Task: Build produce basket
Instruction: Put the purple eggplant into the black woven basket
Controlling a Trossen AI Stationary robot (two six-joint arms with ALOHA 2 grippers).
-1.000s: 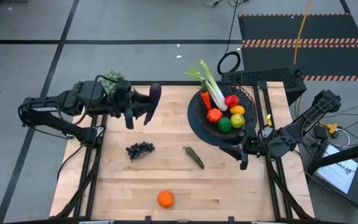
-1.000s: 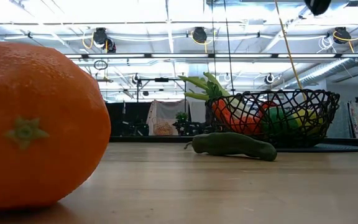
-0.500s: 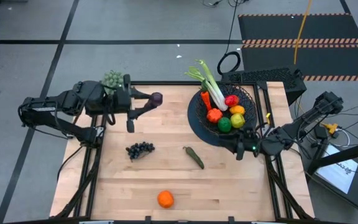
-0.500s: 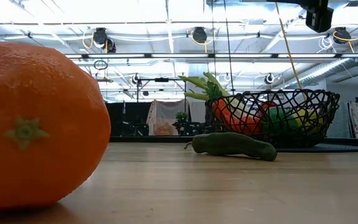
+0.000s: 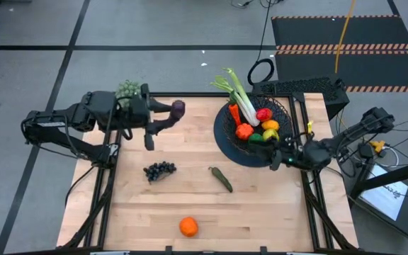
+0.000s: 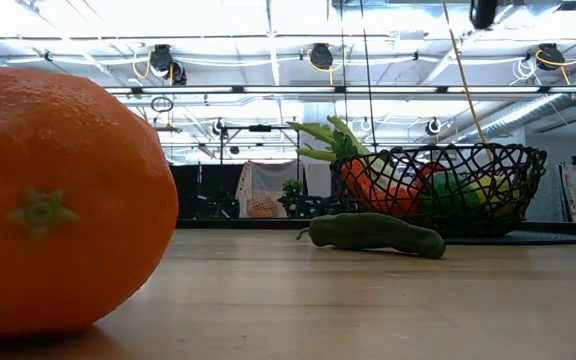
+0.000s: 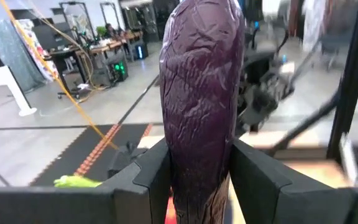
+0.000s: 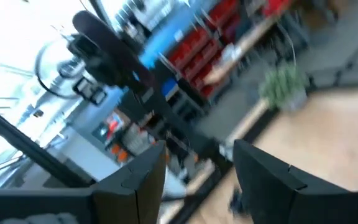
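The eggplant (image 5: 178, 109) is in my left gripper across the table from the basket, so I should pass it to my open right gripper near the basket's rim (image 5: 227, 123).
My left gripper (image 5: 173, 113) hangs over the table's far left, shut on a purple eggplant (image 5: 178, 108) that fills the left wrist view (image 7: 197, 93). The black wire basket (image 5: 222, 138) stands at the far right and holds a leek (image 5: 236, 88), carrot, tomato, lemon and other produce. My right gripper (image 5: 273, 154) hovers open at the basket's near right rim, nothing between its fingers (image 8: 148, 180). Dark grapes (image 5: 159, 170), a green pickle (image 5: 221, 178) and an orange (image 5: 188, 227) lie on the table. My left gripper pinches the eggplant's lower part (image 7: 194, 168) between its two fingers. The fingers come level from the table's left side and lie across the eggplant. The eggplant stands upright above the fingers, lifted clear of the table.
A pale grey-green bushy clump (image 5: 127, 89) sits by the left arm at the far left edge. The low view shows the orange (image 6: 63, 200) close up, with the pickle (image 6: 376, 232) and basket (image 6: 448, 185) behind. Bare wood lies between the grapes, pickle and basket.
My left gripper has rolled in place, and the eggplant has turned from slanting toward the near edge to standing upright. My right gripper has moved toward the far edge along the basket's right rim and turned as it went.
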